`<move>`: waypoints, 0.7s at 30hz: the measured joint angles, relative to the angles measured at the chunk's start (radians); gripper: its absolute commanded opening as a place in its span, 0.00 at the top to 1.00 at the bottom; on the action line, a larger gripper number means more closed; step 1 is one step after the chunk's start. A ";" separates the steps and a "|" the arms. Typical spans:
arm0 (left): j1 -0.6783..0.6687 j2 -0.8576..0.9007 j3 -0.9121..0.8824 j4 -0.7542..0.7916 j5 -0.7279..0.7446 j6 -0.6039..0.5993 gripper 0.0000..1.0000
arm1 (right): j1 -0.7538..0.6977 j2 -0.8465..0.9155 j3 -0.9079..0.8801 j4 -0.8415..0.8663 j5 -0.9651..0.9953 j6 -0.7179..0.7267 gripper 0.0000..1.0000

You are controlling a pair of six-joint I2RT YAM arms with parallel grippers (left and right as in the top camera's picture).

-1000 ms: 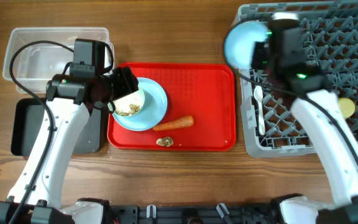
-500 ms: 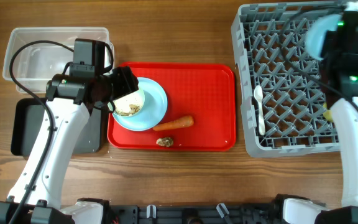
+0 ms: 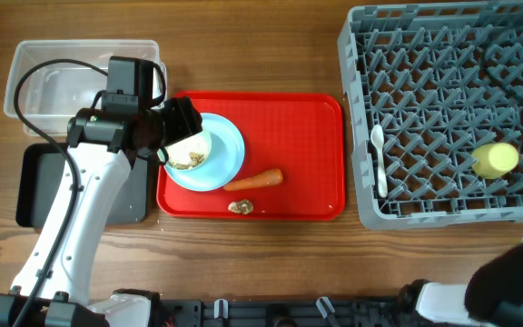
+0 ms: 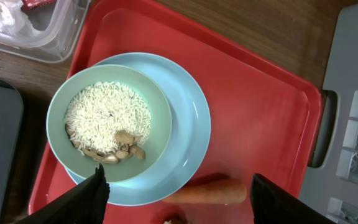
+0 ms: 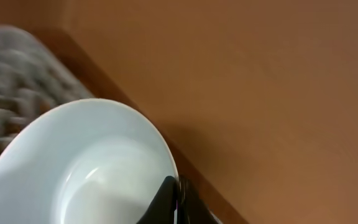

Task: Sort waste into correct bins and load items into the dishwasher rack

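Note:
I should keep lowering the empty pale bowl with my right gripper until the grey rack's wires [image 3: 514, 109] hold it, because the bowl hangs by its rim clear of the yellow cup.
A pale bowl [image 4: 107, 121] with rice scraps [image 4: 107, 118] and brown lumps sits on the light blue plate [image 3: 230, 150] on the red tray. My left gripper [image 4: 176, 199] is open above the bowl of rice scraps [image 3: 240, 207]. My right gripper [image 5: 178, 202] is shut on the rim of an empty pale bowl [image 5: 86, 168]; in the overhead view it is partly out of frame to the right. The grey rack [image 3: 434, 109] holds the yellow cup [image 3: 495, 160] and white spoon [image 3: 379, 160]. The clear tub [image 3: 39, 77] holds wrapper and tissue [image 4: 17, 12].
The red tray [image 3: 307, 154] lies between the bins and the rack. The black tray [image 3: 39, 182] sits at the left, partly under my left arm. Bare wooden table runs along the front edge.
My right arm carried the empty pale bowl from the rack's left corner across the rack to above its right side. The left arm has not moved.

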 measured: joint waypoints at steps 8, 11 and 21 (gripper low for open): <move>0.000 0.000 0.000 0.000 0.000 0.000 0.26 | -0.058 0.111 0.000 0.118 0.123 -0.112 0.96; 0.000 0.000 0.000 0.000 0.000 0.000 0.26 | -0.065 0.138 0.000 0.121 0.139 -0.160 0.96; 0.000 0.000 0.000 0.008 0.000 0.000 0.26 | -0.067 0.202 0.000 0.113 0.219 -0.200 0.96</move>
